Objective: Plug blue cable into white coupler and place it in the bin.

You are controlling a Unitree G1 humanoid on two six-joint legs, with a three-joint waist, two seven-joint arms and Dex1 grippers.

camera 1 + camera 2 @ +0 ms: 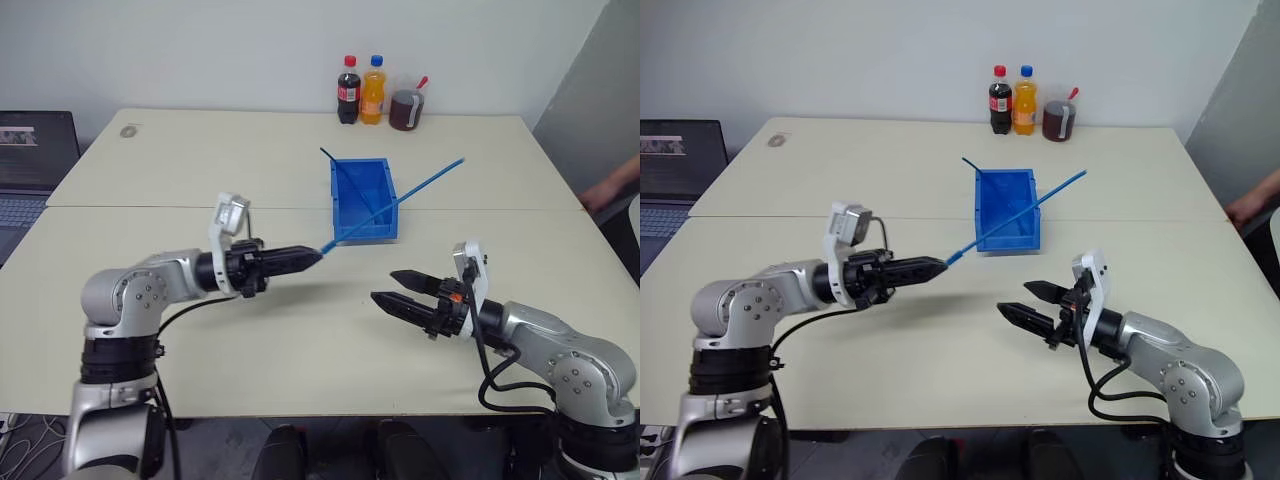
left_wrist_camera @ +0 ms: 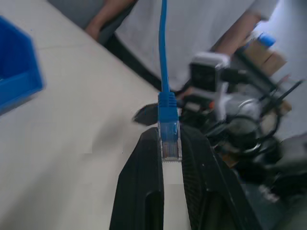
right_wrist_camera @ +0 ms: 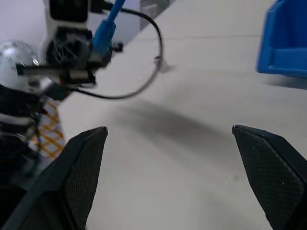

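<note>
My gripper will lower the pale plug into the bin. The blue cable's loose end (image 1: 393, 207) juts out straight (image 1: 458, 163) beyond it, so the cable will poke above its rim.
My left gripper (image 1: 318, 255) is shut on the pale plug (image 2: 171, 143) at the end of the blue cable (image 1: 400, 198). The gripper is held level above the table and points right. From its tip the stiff cable rises to the right and crosses over the bin (image 1: 345, 188), a bright blue open-top box at the table's middle. My right gripper (image 1: 383, 285) hovers low to the right of the left one, pointing toward it, open with nothing between its fingers (image 3: 86, 163). The white coupler is out of view.
A thin dark cable (image 1: 333, 159) sticks out of the bin's back left corner. Two bottles (image 1: 360, 90) and a dark jar (image 1: 407, 108) stand at the table's far edge. A laptop (image 1: 35, 160) sits at the left. A person's hand (image 1: 608, 187) rests at the right edge.
</note>
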